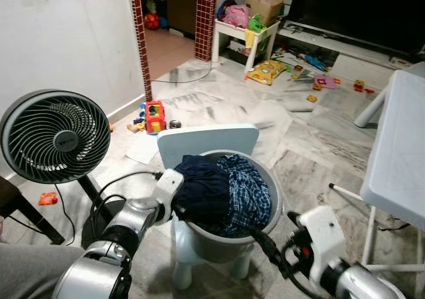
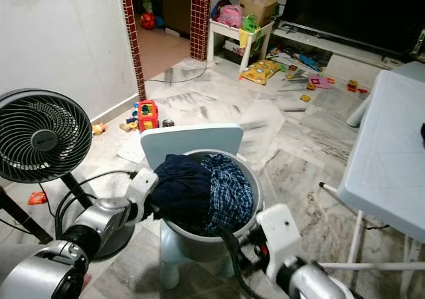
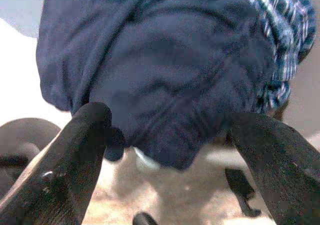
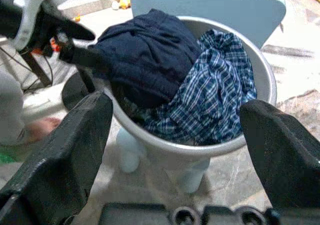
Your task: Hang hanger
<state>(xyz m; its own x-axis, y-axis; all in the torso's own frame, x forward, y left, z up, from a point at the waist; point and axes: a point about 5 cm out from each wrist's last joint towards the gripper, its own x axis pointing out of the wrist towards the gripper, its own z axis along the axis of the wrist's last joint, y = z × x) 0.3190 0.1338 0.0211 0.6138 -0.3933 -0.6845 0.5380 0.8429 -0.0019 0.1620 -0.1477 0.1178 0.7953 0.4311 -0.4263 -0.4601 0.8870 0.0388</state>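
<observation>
The navy garment's limp edge (image 3: 172, 152) hangs down over the bucket's rim, so the navy garment will fold over onto the blue plaid shirt when I pull it across.
A grey bucket (image 1: 212, 242) stands on a small pale-blue chair (image 1: 207, 139) right in front of me. It holds a navy garment (image 1: 202, 186) on the left and a blue plaid shirt (image 1: 249, 196) on the right. My left gripper (image 1: 179, 211) is at the bucket's left rim, open, its fingers (image 3: 75, 150) spread under the navy garment's (image 3: 160, 75) overhanging edge. My right gripper (image 1: 262, 242) is low at the bucket's front right, open and a little apart from the bucket's rim (image 4: 260, 75), holding nothing.
A black floor fan (image 1: 54, 136) stands close on the left with its cable on the floor. A white folding table (image 1: 398, 146) is on the right. Toys (image 1: 154, 116) lie by the brick doorway, and more around a white shelf (image 1: 246, 30) at the back.
</observation>
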